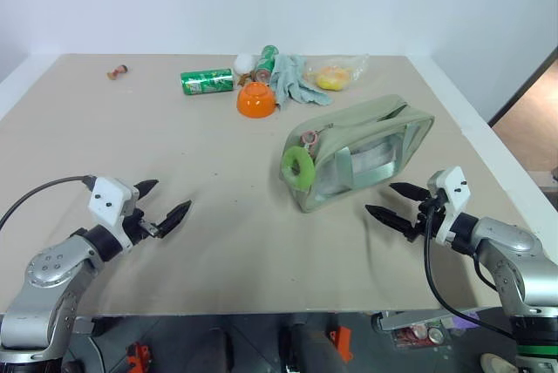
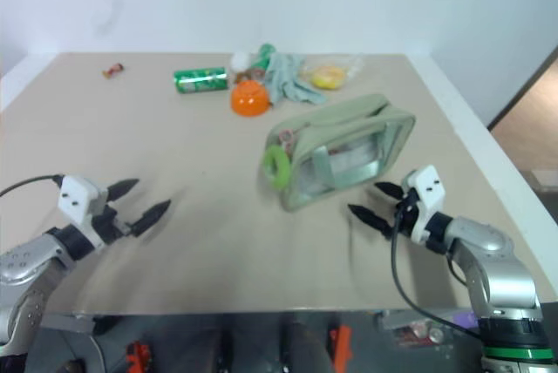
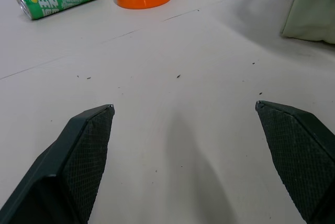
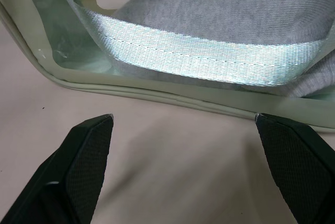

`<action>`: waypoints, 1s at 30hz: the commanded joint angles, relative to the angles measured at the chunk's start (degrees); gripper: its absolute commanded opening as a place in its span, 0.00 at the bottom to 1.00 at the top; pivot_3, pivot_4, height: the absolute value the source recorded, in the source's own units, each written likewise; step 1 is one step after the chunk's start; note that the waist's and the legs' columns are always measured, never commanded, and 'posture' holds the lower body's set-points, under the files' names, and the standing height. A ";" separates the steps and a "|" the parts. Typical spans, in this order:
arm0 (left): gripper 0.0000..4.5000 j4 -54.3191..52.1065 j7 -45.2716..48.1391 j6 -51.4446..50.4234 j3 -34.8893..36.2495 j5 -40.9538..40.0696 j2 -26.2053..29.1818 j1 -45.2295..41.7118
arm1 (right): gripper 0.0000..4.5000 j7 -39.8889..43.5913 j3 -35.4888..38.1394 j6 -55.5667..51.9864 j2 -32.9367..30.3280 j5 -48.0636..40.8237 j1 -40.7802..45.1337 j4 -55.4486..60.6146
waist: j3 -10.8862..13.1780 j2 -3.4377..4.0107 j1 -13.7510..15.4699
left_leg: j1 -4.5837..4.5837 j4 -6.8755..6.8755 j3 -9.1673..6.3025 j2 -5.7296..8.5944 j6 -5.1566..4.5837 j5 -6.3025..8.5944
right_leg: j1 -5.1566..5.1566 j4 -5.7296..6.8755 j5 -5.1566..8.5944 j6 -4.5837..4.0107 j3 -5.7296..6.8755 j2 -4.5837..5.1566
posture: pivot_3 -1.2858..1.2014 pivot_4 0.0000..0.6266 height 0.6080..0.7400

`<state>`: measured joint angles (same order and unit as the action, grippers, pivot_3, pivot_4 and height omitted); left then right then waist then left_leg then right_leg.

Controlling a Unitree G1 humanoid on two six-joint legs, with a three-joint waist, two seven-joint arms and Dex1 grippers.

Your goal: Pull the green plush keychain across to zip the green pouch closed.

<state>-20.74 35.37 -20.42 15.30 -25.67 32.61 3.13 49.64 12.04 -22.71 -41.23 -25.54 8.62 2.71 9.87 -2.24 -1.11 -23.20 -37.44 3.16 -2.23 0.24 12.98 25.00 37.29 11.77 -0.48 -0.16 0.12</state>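
Observation:
My gripper will make the green plush keychain [image 1: 298,169] swing out from the pouch and bring a pinkish metal loop [image 1: 309,139] along when it pulls, because the keychain dangles from that loop.
The green pouch [image 1: 362,151] lies on the table right of centre, its clear side panel facing me and a pale strap [image 4: 209,59] running across that panel. The green plush keychain [image 1: 298,166], a lime fuzzy ring, hangs at the pouch's near-left corner below a pinkish metal loop [image 1: 309,138]. My right gripper [image 1: 397,202] hovers open just in front of the pouch's near side, nothing between its fingers. Far to the left of the pouch, my left gripper [image 1: 162,201] stands open and empty over bare table.
At the back of the table lie a green soda can [image 1: 207,82], an orange bowl [image 1: 256,99], a grey-blue cloth [image 1: 295,79] and a clear bag holding something yellow [image 1: 336,75]. A small brown object [image 1: 117,71] sits far back left. The table's right edge [image 1: 514,177] runs near my right arm.

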 commanded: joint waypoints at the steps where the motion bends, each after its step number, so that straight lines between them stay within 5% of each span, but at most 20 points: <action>1: 1.00 -1.65 0.57 0.31 0.08 -0.45 0.49 -0.47 | 1.00 -0.02 4.24 1.46 -1.23 -0.80 -1.72 2.25 | 0.00 0.00 0.01 | 0.00 0.00 0.00 0.00 0.00 0.00 | 0.00 0.00 0.00 0.00 0.00 0.00 | 0.52 0.24 1.00; 18: 1.00 -4.43 9.24 0.64 -3.20 -5.22 2.78 -0.49 | 1.00 -2.47 8.39 5.82 -3.22 0.93 -3.90 4.23 | 0.00 0.02 0.01 | 0.04 -0.02 0.21 0.03 -0.04 -0.02 | 0.02 0.00 -0.07 0.06 -0.18 -0.09 | 0.52 0.24 1.00; 23: 1.00 -8.74 13.04 -3.28 -4.64 -9.46 5.97 -1.75 | 1.00 1.10 6.38 5.26 -10.01 1.45 8.50 -0.96 | 0.06 0.11 -0.31 | 0.05 -0.04 0.66 0.05 -0.07 -0.03 | 0.18 0.00 -0.12 0.08 -0.63 -0.16 | 0.52 0.24 1.00; 30: 1.00 -11.72 14.67 -8.45 -6.85 -13.31 8.30 -5.59 | 1.00 12.44 -6.73 15.79 -12.54 11.57 33.79 -24.91 | 0.09 0.07 -0.21 | 0.20 -0.06 0.74 0.03 -0.20 -0.11 | 0.11 0.00 -0.16 -0.04 -0.76 -0.32 | 0.52 0.24 1.00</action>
<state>-30.18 49.96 -28.23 8.62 -37.92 39.99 -1.02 58.68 7.29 -10.53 -53.15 -16.68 38.10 -16.76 9.96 -2.17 -1.32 -23.03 -37.49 3.94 -2.20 0.05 12.87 25.13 37.29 11.60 -0.53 -0.95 -0.21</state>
